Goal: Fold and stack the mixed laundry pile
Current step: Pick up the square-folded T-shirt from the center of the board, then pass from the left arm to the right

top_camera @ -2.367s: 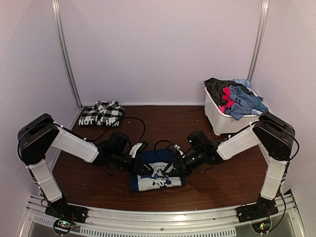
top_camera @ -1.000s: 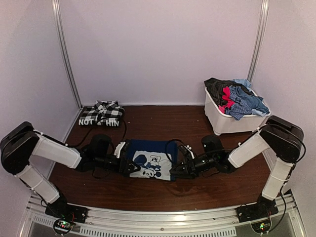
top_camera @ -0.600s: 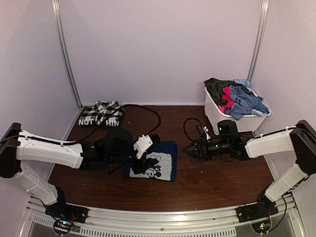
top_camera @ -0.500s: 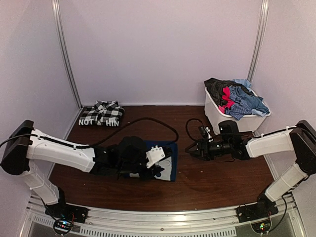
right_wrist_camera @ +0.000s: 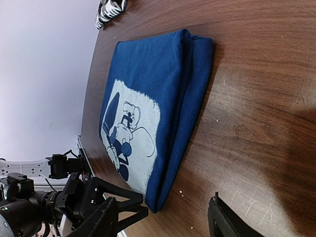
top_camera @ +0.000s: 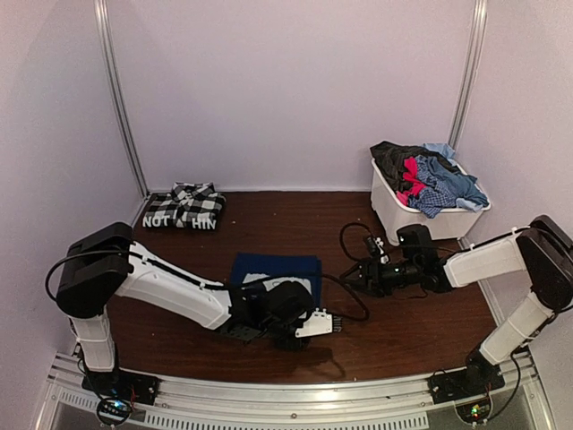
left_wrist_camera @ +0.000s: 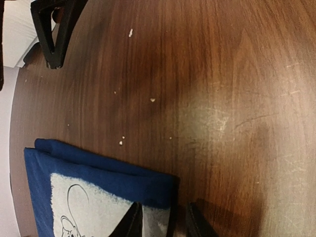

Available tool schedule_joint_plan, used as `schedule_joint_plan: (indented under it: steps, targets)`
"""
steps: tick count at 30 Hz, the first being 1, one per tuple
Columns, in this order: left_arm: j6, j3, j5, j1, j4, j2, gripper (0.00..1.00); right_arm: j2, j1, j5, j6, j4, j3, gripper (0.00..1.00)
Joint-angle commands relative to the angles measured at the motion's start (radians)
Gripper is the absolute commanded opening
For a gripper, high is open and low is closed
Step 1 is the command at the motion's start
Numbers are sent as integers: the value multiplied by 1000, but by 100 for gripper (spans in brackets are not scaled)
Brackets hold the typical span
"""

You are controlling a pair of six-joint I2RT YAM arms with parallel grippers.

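I expect the navy shirt (top_camera: pixel 276 264) to show its hidden neckline when I turn it, because the white print (right_wrist_camera: pixel 127 136) runs to the folded edge and the collar is out of sight.
A folded navy shirt (top_camera: pixel 269 267) with a white cartoon print lies mid-table, its near part hidden under my left arm. My left gripper (top_camera: pixel 309 321) sits low at the shirt's near right corner. In the left wrist view the left gripper (left_wrist_camera: pixel 160 223) straddles the folded edge of the navy shirt (left_wrist_camera: pixel 98 180), one finger over the print, one on bare wood, jaws still apart. My right gripper (top_camera: pixel 351 276) hovers open and empty just right of the shirt. In its own view the right gripper (right_wrist_camera: pixel 177 205) faces the navy shirt (right_wrist_camera: pixel 148 84). Unfolded laundry (top_camera: pixel 428 175) fills the bin.
The white bin (top_camera: pixel 407 224) stands at the back right, close behind my right arm. A folded black-and-white checked shirt (top_camera: pixel 183 208) with white lettering lies at the back left. Crumbs (left_wrist_camera: pixel 152 99) dot the wood between the grippers.
My left arm swung from the shirt's left side across its print to its near right corner, jaws narrowing. The right gripper pulled back to the right and has since barely moved.
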State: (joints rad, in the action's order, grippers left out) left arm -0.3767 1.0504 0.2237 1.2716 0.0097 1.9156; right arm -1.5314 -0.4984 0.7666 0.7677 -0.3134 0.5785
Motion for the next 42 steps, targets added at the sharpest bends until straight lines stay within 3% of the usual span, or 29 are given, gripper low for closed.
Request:
schedule_joint_plan:
  steps: [1,4,9,16,23,37,42]
  targets:
    - [-42,50,-5,2,1,55,32,-31,5,15,20,-70,-22,62]
    - [-36,58,4,3,26,81,28,-51,1,8,32,-82,-20,62]
    - [2,56,9,-6,71,57,0,-105,-27,8,63,-111,8,67]
    - [55,11,-96,-54,147,-56,0,-206,-80,30,163,-234,43,74]
    - [58,10,-105,-55,152,-70,0,-281,-129,36,289,-380,68,80]
    - [34,-32,-173,-52,156,-138,0,-484,-128,2,462,-578,148,59]
    - [9,-51,-156,-35,142,-150,0,-549,-100,-7,461,-559,212,55]
